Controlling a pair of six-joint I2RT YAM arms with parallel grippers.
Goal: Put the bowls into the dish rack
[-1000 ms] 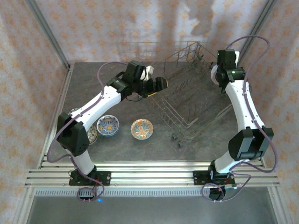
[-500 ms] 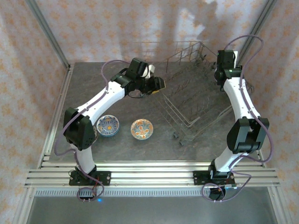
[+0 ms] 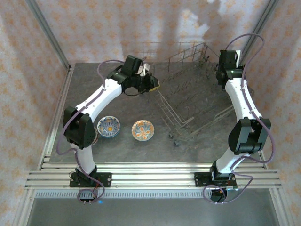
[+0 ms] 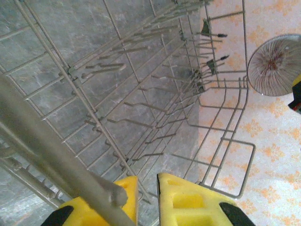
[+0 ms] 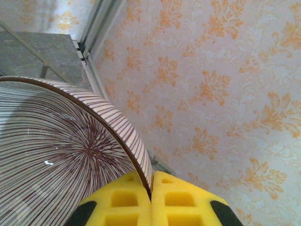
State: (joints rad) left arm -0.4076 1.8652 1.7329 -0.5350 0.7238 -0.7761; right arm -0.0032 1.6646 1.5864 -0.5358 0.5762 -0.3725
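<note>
My right gripper should move the striped bowl point(image 4: 273, 65) back inward and lower it next to the dish rack's black-tipped pegs point(image 4: 217, 62), because the bowl is hanging past the dish rack's far rim.
The dish rack point(image 3: 186, 101) is a grey wire basket at the back right of the table. My left gripper point(image 3: 154, 84) is at its left rim. In the left wrist view its yellow fingers point(image 4: 188, 202) stand almost together, with a thin wire of the dish rack point(image 4: 141, 106) between them. My right gripper point(image 5: 151, 181) is shut on the rim of a white bowl with maroon stripes point(image 5: 61, 150), held on edge above the rack's far side point(image 4: 274, 66). Two more bowls lie flat on the table, a blue-white one point(image 3: 108, 126) and an orange one point(image 3: 143, 130).
A thick grey bar point(image 4: 47, 155) of the rack crosses close in front of my left finger. Upright tines cover the rack's floor. Patterned walls close in the table at the back and both sides. A speckled bowl point(image 3: 96, 136) peeks out behind the left arm's lower link.
My left gripper's jaws have closed on the rack's left rim and drawn back to the left. The rack's front corner has swung left with it. The right arm has barely moved.
</note>
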